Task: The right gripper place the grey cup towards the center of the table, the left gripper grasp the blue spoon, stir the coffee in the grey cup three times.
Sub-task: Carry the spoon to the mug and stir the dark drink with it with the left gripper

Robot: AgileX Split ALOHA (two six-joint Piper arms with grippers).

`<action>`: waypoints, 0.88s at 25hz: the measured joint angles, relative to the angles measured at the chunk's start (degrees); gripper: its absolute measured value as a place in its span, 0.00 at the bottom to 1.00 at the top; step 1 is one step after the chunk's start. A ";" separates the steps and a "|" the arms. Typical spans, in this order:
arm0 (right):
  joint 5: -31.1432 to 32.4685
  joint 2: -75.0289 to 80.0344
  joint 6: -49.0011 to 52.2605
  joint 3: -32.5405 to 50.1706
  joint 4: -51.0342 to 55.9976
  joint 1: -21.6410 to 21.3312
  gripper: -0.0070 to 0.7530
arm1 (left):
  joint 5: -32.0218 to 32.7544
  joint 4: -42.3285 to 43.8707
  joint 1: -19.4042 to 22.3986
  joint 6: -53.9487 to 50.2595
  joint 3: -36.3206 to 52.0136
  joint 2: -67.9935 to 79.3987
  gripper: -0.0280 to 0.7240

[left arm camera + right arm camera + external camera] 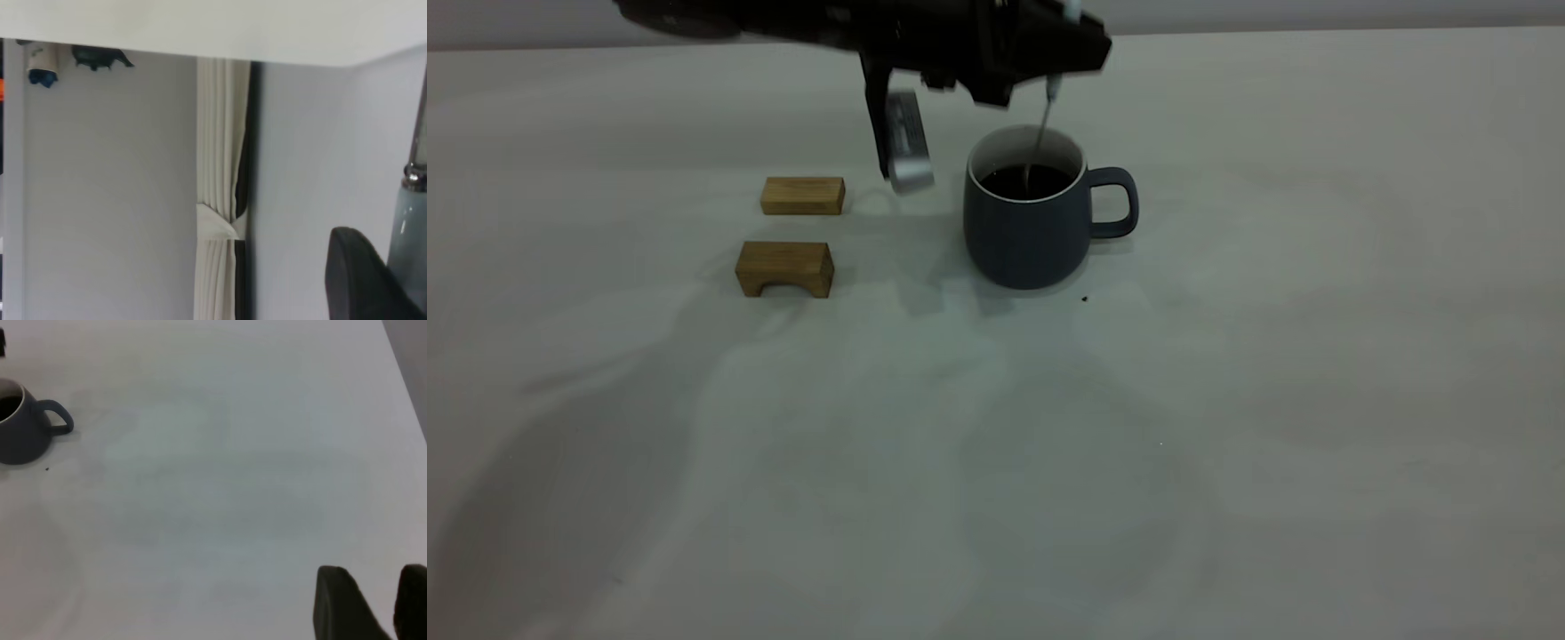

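The blue spoon's neck (1042, 124) stands high over the rim of the grey cup and the spoon's tip is shallow in the coffee (1027, 183), so the robot's left gripper should lower the spoon further before it opens.
The grey cup (1032, 227) stands upright on the table (1227, 400), handle to the right, with dark coffee (1014, 182) inside. Directly above it hangs my left gripper (1063, 31), shut on the blue spoon (1043, 124), which points down with its thin metal neck dipping into the coffee. The left wrist view shows the spoon's pale handle (408, 227) beside one dark finger (357, 280). The right gripper (387, 593) is out of the exterior view. In its wrist view it stands nearly shut and empty over bare table, far from the cup (20, 433).
Two small wooden blocks (802, 196) (784, 267) lie left of the cup. The left arm's silver-grey block (907, 142) hangs between them and the cup. A tiny dark speck (1085, 299) lies in front of the cup. The table's edge (403, 373) shows in the right wrist view.
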 joint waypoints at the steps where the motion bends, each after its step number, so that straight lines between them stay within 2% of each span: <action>1: 0.00 0.00 0.00 0.00 0.00 0.00 0.32 | 0.22 0.00 -0.12 0.00 0.00 0.51 0.23; 6: 0.00 0.00 0.00 0.00 0.00 0.00 0.32 | 0.31 0.07 0.03 0.00 0.00 1.36 0.23; 12: 0.00 0.00 0.00 0.00 0.00 0.00 0.32 | -3.09 -0.05 1.26 0.00 -0.70 1.45 0.23; 18: 0.00 -0.02 0.00 0.00 0.00 0.00 0.32 | -4.14 -0.27 -1.17 0.00 -6.80 5.09 0.23; 22: 0.00 -0.02 0.00 0.00 0.00 0.00 0.32 | -2.57 -0.14 -2.72 0.00 -7.42 5.61 0.23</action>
